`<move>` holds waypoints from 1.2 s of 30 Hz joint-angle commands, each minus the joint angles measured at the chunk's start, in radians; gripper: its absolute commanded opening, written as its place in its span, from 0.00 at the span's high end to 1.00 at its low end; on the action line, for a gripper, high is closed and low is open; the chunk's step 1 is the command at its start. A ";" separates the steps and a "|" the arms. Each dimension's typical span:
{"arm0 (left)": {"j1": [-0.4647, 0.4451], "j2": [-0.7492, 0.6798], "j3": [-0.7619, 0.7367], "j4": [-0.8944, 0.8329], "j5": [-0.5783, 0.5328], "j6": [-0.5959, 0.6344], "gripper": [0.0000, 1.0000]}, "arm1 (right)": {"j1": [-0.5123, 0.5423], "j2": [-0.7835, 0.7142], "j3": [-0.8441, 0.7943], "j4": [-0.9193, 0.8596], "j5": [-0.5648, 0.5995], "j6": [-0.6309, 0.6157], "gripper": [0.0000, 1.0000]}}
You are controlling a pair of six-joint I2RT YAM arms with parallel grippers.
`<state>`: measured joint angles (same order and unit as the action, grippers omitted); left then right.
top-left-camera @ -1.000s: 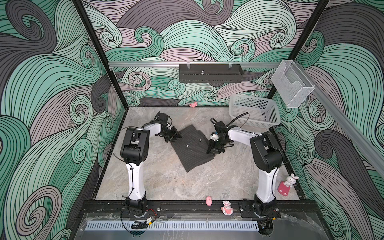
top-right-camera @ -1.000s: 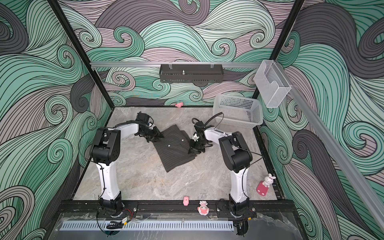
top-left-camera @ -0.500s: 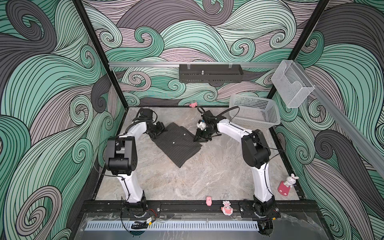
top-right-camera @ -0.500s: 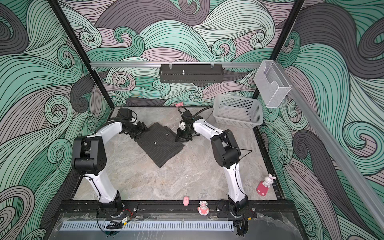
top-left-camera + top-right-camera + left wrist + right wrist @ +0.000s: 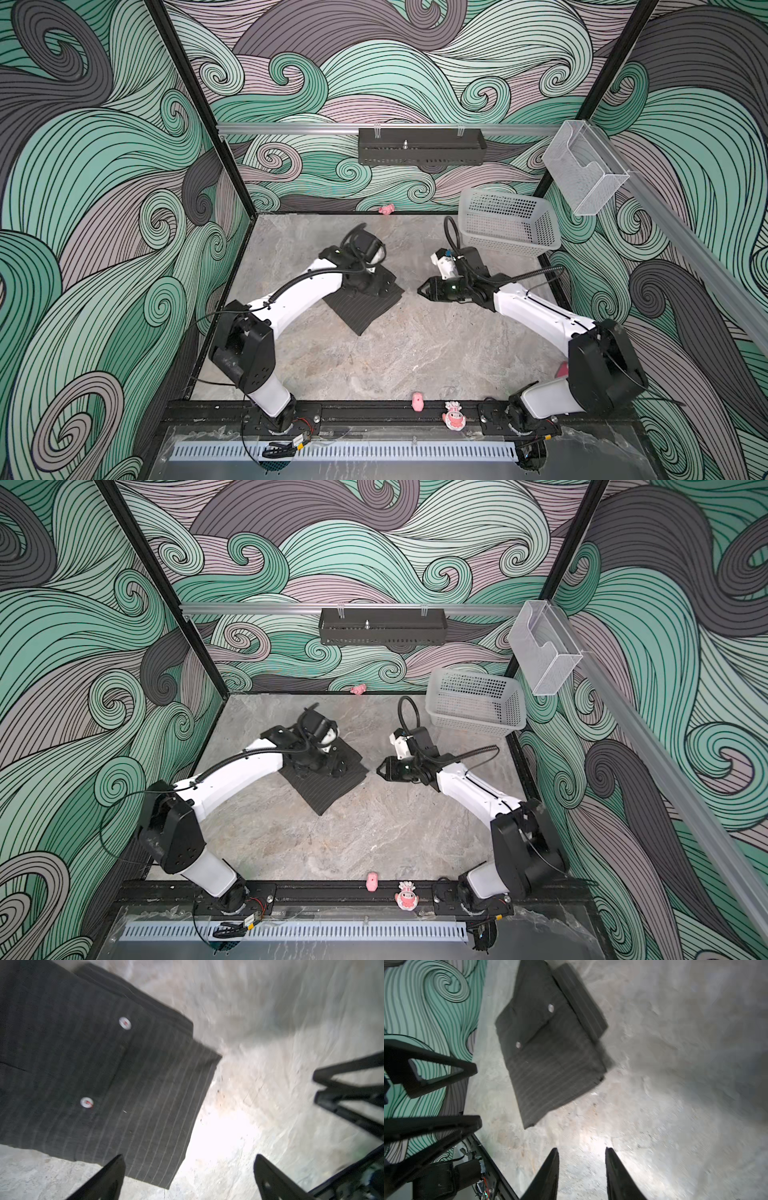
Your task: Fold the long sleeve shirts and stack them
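The buttons (image 5: 86, 1102) hold the long sleeve shirt's front closed (image 5: 358, 310), so the long sleeve shirt will bunch at my left gripper but follow in one piece when I pull it.
The long sleeve shirt (image 5: 360, 315) (image 5: 323, 792) is dark charcoal with pale pinstripes. It lies folded in a rectangle on the marble table, left of centre, and two light buttons show on it in the left wrist view (image 5: 104, 1084). My left gripper (image 5: 372, 289) (image 5: 189, 1160) hovers over the shirt's right part, open wide, with only a corner of cloth and bare table between its fingers. My right gripper (image 5: 419, 289) (image 5: 581, 1150) points at the shirt (image 5: 550, 1064) from the right, a short gap away. It is open and empty over bare table.
A white mesh basket (image 5: 511, 245) stands at the back right. A clear holder (image 5: 582, 174) hangs on the right rail and a black rack (image 5: 419, 145) on the back wall. Small pink toys sit at the front edge (image 5: 417, 402) and the back edge (image 5: 386, 209).
Both grippers were on the shirt's edges. The left has opened wide above it. The right has let go and drawn back to the right, off the cloth. The shirt now lies flat.
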<state>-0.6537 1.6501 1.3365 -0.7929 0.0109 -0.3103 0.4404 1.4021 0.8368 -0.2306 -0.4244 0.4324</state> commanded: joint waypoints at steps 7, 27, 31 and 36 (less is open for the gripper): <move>-0.166 0.198 0.039 -0.092 -0.323 0.106 0.01 | 0.001 -0.380 -0.213 0.061 0.133 -0.019 0.57; -0.036 0.480 0.229 -0.171 -0.335 0.159 0.01 | 0.001 -0.475 -0.297 0.037 0.113 -0.029 0.56; -0.013 0.535 0.240 -0.188 -0.272 0.166 0.05 | 0.001 -0.468 -0.301 0.046 0.110 -0.030 0.56; 0.019 0.607 0.247 -0.196 -0.194 0.165 0.21 | 0.001 -0.454 -0.309 0.067 0.096 -0.019 0.56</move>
<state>-0.6621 2.1460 1.6154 -0.9596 -0.2302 -0.1467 0.4400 0.9405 0.5426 -0.1894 -0.3172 0.4194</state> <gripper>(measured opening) 0.804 0.442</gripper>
